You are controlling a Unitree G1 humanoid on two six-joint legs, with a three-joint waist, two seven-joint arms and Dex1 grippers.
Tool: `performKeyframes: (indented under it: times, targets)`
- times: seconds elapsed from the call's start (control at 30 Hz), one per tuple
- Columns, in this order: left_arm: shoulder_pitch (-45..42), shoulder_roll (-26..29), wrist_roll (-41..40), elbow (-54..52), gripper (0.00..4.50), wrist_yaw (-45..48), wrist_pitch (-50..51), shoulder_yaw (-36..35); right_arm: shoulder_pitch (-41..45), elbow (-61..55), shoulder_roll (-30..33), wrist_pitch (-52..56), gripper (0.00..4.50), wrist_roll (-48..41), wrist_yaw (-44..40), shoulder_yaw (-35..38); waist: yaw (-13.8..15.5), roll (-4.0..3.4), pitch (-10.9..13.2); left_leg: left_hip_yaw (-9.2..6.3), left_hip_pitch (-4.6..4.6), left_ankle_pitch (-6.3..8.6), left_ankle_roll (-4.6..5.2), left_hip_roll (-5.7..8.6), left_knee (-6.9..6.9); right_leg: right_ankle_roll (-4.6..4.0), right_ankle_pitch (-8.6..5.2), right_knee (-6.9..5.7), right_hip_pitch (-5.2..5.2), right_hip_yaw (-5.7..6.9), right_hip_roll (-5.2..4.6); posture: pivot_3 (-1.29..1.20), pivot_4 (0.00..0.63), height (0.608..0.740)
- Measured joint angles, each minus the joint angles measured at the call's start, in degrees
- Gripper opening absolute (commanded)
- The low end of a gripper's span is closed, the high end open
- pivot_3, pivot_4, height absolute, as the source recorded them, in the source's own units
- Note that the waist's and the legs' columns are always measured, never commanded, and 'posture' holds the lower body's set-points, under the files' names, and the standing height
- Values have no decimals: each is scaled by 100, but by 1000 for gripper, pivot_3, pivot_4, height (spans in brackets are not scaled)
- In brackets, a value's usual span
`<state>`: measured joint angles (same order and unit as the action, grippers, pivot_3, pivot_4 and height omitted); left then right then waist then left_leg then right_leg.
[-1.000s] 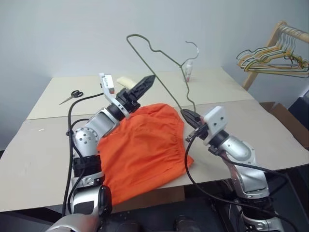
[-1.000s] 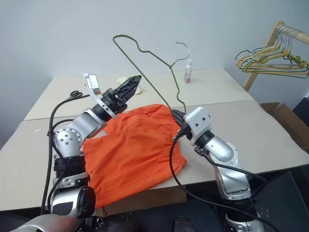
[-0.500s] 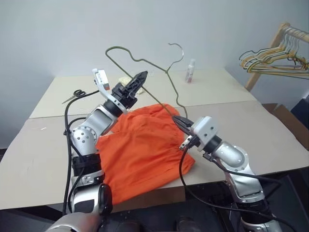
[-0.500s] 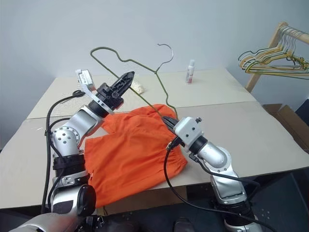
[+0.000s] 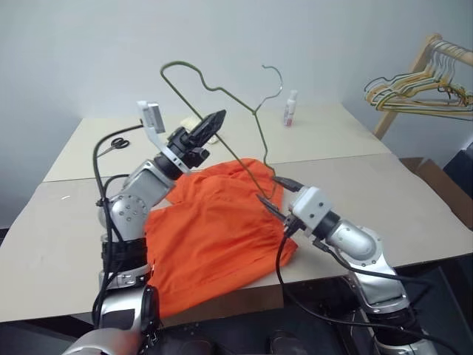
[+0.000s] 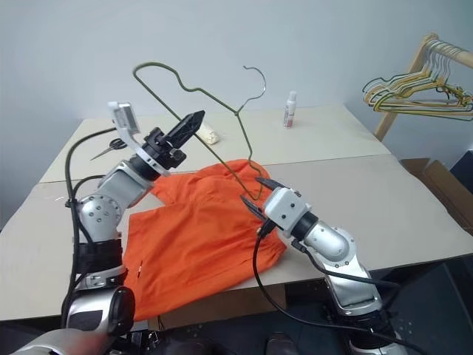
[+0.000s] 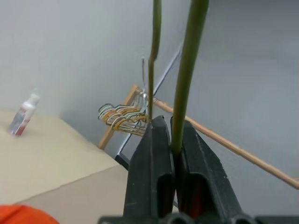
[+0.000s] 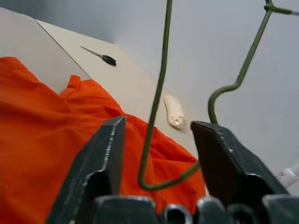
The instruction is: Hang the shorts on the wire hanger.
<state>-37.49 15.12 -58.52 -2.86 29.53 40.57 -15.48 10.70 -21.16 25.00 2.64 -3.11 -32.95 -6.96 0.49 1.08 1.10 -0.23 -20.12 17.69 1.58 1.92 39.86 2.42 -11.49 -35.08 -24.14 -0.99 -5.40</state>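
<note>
My left gripper is midway (image 5: 222, 140) along the hanger's long wire. Next, my right gripper grabs the hanger's lower corner (image 5: 269, 197) before the hanger's other end goes into the shorts' waistband.
The orange shorts (image 5: 214, 237) lie spread on the table (image 5: 355, 170), one leg hanging over its front edge. Above them the thin dark wire hanger (image 8: 160, 88) stands tilted in the air, hook up. My left gripper (image 5: 218, 117) is shut on the hanger's long straight wire, which rises between its fingers (image 7: 159, 154) in the left wrist view. My right gripper (image 5: 270, 189) stands open just over the shorts' waistband. The hanger's bent lower corner (image 8: 154, 183) sits between its spread fingers (image 8: 105, 154) without being pinched.
On the back half of the table lie scissors (image 5: 111, 144) at the left, a small pale rolled cloth (image 6: 209, 135) and a small white bottle (image 5: 290, 109). A wooden rack with bunched hangers (image 5: 414, 89) stands at the far right, with a cardboard box (image 5: 436, 177) below it.
My left gripper has shut on the hanger's wire and my right gripper has opened off the lower corner. The hanger has tipped and swung toward the left.
</note>
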Motion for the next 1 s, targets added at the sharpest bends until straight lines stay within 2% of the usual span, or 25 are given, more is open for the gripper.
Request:
performKeyframes:
  times: [0.07, 0.23, 0.37, 0.5, 0.7, 0.83, 1.0]
  targets:
    - [0, 232, -4, -4, 0, 355, -77, -73, -15, -94, 210, 67, 4432, -505, -319, 284, 3, 0, 0, 0, 0, 15, 26, 0, 1, 0, 0, 2, 2, 1, 0, 33, 0, 740]
    - [4, 946, -161, 4, 0, 1866, -187, -277, 67, -289, 1321, 2118, 4471, -3122, -1471, 1142, 12, 4, 3, 0, 0, 31, 56, -4, 9, -1, -1, 6, 8, 7, -1, 29, 0, 740]
    - [4, 1201, -525, 34, 0, 3190, -193, -402, 642, -33, 2113, 3545, 4471, -4482, -2369, 1251, -8, 3, 3, 5, 18, 34, 62, -13, 11, -3, -2, 7, 25, 7, 6, 20, 0, 740]
    - [-13, 1225, -707, 224, 0, 3841, -185, -477, 1282, 352, 2217, 4410, 4471, -4938, -2706, 1027, -15, 5, 4, 8, 44, 36, 65, -19, 12, -3, -2, 9, 55, 7, 11, 14, 0, 740]
    - [-24, 1074, -682, 243, 0, 4002, -288, -431, 2256, 608, 1704, 5045, 4471, -5080, -2559, 613, -6, 9, 5, 5, 47, 37, 66, -32, 16, -1, -1, 8, 58, 8, 9, 9, 0, 740]
    - [-24, 944, -681, 236, 0, 3994, -317, -382, 2536, 742, 1368, 5112, 4471, -4846, -2316, 278, 14, 9, 5, 3, 38, 37, 65, -34, 19, 0, -1, 8, 52, 10, 5, 14, 0, 740]
    - [-15, 868, -678, 237, 0, 3957, -340, -374, 2671, 911, 1291, 5176, 4471, -4750, -2389, 157, 9, 11, 2, 5, -9, 34, 59, -30, 31, 3, 3, -1, -1, 7, 0, 13, 0, 740]
